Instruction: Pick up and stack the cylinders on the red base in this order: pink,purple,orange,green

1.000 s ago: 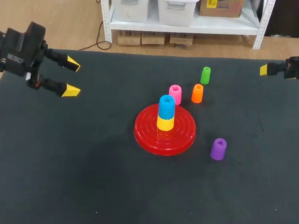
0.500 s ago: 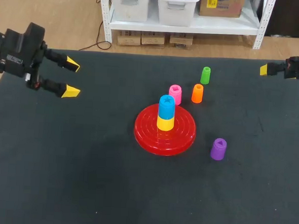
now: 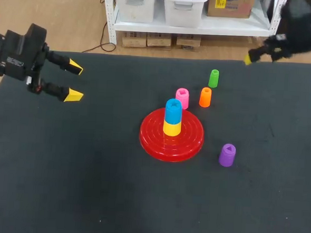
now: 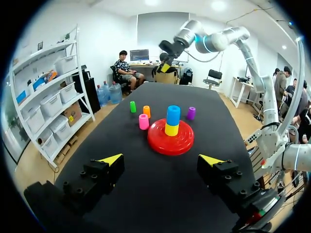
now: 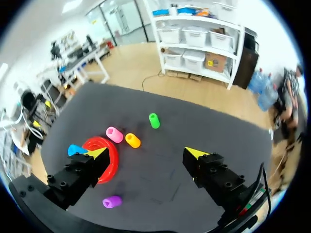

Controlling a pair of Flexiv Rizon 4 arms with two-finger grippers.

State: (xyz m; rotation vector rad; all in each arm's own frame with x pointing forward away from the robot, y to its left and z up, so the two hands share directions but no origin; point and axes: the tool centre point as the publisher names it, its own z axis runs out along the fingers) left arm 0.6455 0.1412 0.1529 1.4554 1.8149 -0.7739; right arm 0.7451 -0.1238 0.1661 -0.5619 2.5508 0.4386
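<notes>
The pink cylinder [image 3: 182,98] will slide partway over the blue cylinder when I stack it, because the yellow cylinder shows only a short band [image 3: 172,129] below the blue cylinder.
The red base [image 3: 188,142] lies mid-table with a blue cylinder [image 3: 173,111] stacked on a yellow one [image 3: 171,128]. Just behind it stand the pink cylinder [image 3: 182,97], orange cylinder [image 3: 205,97] and green cylinder [image 3: 214,78]. The purple cylinder [image 3: 227,154] stands to the base's front right. My left gripper [image 3: 75,81] hovers open at the far left, well away from them all. My right gripper [image 3: 251,56] is raised over the table's back right edge, open and empty [image 5: 146,153]. From there the green cylinder [image 5: 154,120], orange cylinder [image 5: 132,140] and pink cylinder [image 5: 114,134] lie ahead of its fingers.
The black table [image 3: 88,186] carries only the base and cylinders. Wide bare cloth lies at the front and left. In the left wrist view the base [image 4: 182,143] is straight ahead of the open fingers, with my right arm [image 4: 170,48] high beyond it.
My right arm has swung from the table's right edge up and leftward to the back right, still open. The left arm and all cylinders have not moved.
</notes>
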